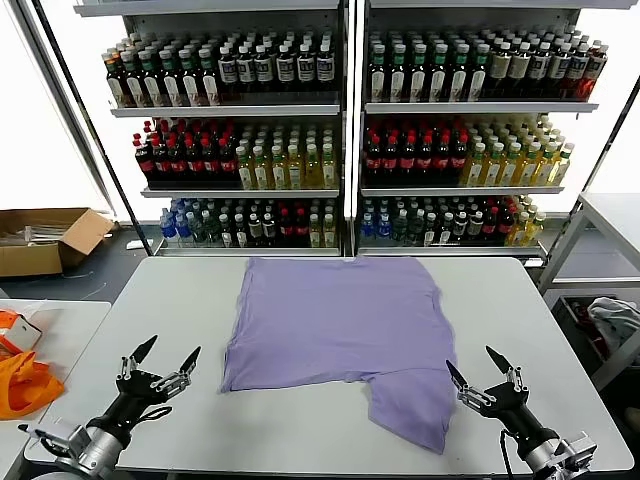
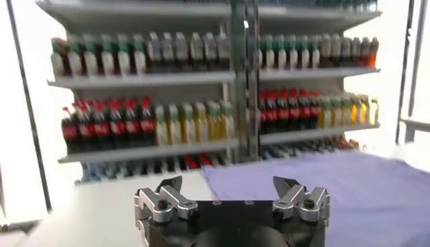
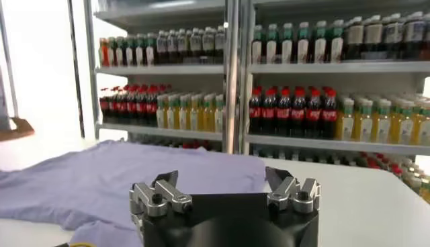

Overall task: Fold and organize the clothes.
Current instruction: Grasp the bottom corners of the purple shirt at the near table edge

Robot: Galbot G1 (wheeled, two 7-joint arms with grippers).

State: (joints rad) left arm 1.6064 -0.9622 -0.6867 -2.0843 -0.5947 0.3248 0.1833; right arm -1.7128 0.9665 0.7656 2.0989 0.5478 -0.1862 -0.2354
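My right gripper is open beside the lavender T-shirt's front flap (image 1: 411, 405), which juts out clear, so I should keep moving toward the flap's tip (image 1: 438, 445) until the gripper's fingers straddle it.
A lavender T-shirt (image 1: 340, 320) lies spread on the grey table (image 1: 130, 300), plain face up, with one part reaching toward the front edge on the right. It also shows in the left wrist view as a purple sheet (image 2: 349, 184) and in the right wrist view (image 3: 101, 181). My left gripper (image 1: 165, 358) hovers open over the bare table, left of the shirt's lower left corner. Open too, my right gripper (image 1: 478, 372) sits just right of the shirt's front flap. Neither holds anything. Each wrist view shows its own jaws wide apart: left gripper (image 2: 232, 184), right gripper (image 3: 222, 180).
Shelves of bottled drinks (image 1: 340, 130) stand behind the table. An orange fabric item (image 1: 25, 380) lies on a side table at the left. A cardboard box (image 1: 45, 240) rests on the floor at the far left. A metal rack (image 1: 600, 260) stands at the right.
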